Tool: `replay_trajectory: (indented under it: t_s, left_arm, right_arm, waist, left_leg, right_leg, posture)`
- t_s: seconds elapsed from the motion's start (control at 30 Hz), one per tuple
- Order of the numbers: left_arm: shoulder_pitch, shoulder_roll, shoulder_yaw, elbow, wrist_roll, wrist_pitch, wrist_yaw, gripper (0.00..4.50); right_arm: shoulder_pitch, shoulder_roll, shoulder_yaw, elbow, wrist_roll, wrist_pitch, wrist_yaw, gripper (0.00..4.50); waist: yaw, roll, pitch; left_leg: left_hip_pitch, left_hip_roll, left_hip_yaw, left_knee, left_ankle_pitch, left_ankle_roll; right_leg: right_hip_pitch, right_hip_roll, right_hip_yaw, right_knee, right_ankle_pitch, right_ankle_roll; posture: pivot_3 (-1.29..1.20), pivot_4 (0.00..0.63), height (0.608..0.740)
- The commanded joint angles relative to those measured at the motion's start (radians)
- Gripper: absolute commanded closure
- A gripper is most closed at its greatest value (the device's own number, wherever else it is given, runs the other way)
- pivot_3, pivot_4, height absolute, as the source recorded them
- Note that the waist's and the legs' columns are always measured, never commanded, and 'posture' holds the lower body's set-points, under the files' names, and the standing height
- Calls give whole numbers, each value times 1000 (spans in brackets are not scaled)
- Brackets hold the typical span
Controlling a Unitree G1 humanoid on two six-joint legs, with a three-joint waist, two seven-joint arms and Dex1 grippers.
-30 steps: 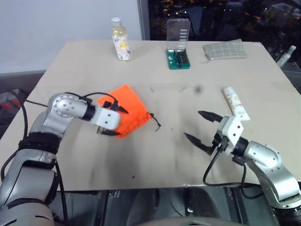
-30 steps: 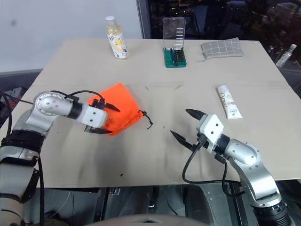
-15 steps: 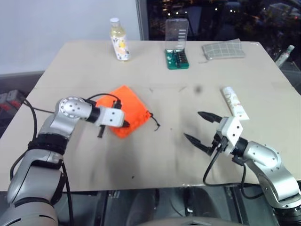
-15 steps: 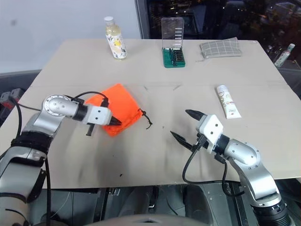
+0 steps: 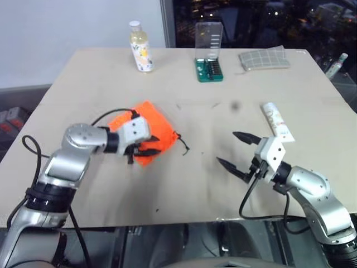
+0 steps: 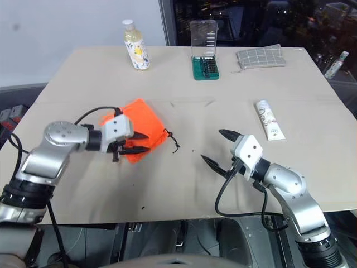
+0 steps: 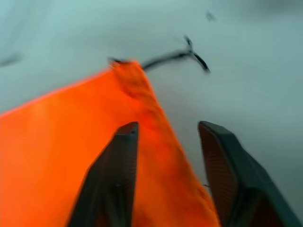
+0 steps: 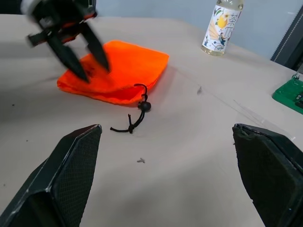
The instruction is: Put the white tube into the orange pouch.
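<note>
The dark cord runs out of the pouch's rim, so the orange pouch will hang with its opening gathered when I lift that cord.
The orange pouch lies flat on the table left of centre, its dark cord trailing toward the middle. My left gripper points down at the pouch's near edge. Its fingers stand apart, astride that edge, with orange fabric lying between them unpinched. The white tube rests on the table at the right, beyond my right gripper. That gripper hovers wide open and empty, aimed across the table at the pouch.
Along the far edge stand a clear bottle of yellowish liquid, a green bit case with a clear lid and a grey checked pouch. A small bottle lies off the table's far right corner.
My left gripper went from wide open to shut and now stands partly apart; its wrist rolled and it moved a little to the right, further over the pouch. The right arm held still.
</note>
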Motion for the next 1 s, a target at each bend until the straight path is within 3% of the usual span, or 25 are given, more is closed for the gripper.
replay_trajectory:
  t_s: [0.03, 0.23, 0.43, 0.63, 0.8, 1.0]
  left_arm:
    - [-82, 70, 15, 104, 44, -235, -57, 2516]
    - [-353, 105, -111, 468, 99, -543, -334, 2516]
    - [-577, 60, -297, 734, 139, -723, -423, 2516]
    - [-706, 27, -459, 862, 97, -793, -423, 2516]
    - [-727, 20, -564, 856, 33, -824, -423, 2516]
    - [-725, 16, -605, 855, 53, -907, -423, 2516]
  right_arm:
    - [-13, 5, -2, -15, 4, -21, 2, 0]
    - [-51, 20, 10, 21, -5, -34, 5, 0]
    - [-33, 40, 24, 6, -25, -44, -19, 0]
    - [7, 57, 31, -26, -48, -46, -58, 0]
    - [18, 59, 28, -38, -56, -45, -73, 0]
    - [18, 57, 27, -43, -56, -40, -76, 0]
  waist:
    - [5, 0, 0]
    - [4, 0, 0]
    - [2, -1, 1]
    - [0, -3, 2]
    - [-1, -3, 2]
    - [0, -3, 2]
  left_leg:
    - [0, 0, 0, 0, 0, 0]
    - [0, 1, 2, 0, 0, 0]
    - [-6, -1, 2, 0, -1, 2]
    - [-11, -1, 1, 3, -1, 2]
    - [-11, 0, 1, 5, -1, 2]
    - [-11, 1, 0, 5, -1, 2]
  right_leg:
    - [0, 0, 0, 0, 0, 0]
    - [0, -1, -2, -2, -1, 1]
    - [-2, 1, -1, -4, 3, 3]
    - [-5, 2, -2, -3, 3, 4]
    - [-5, 2, -2, -2, 2, 6]
    - [-5, 3, -2, -2, 3, 4]
  posture:
    - [0, 150, 740]
    - [0, 150, 740]
    - [0, 150, 740]
    - [0, 150, 740]
    - [0, 150, 740]
    - [0, 150, 740]
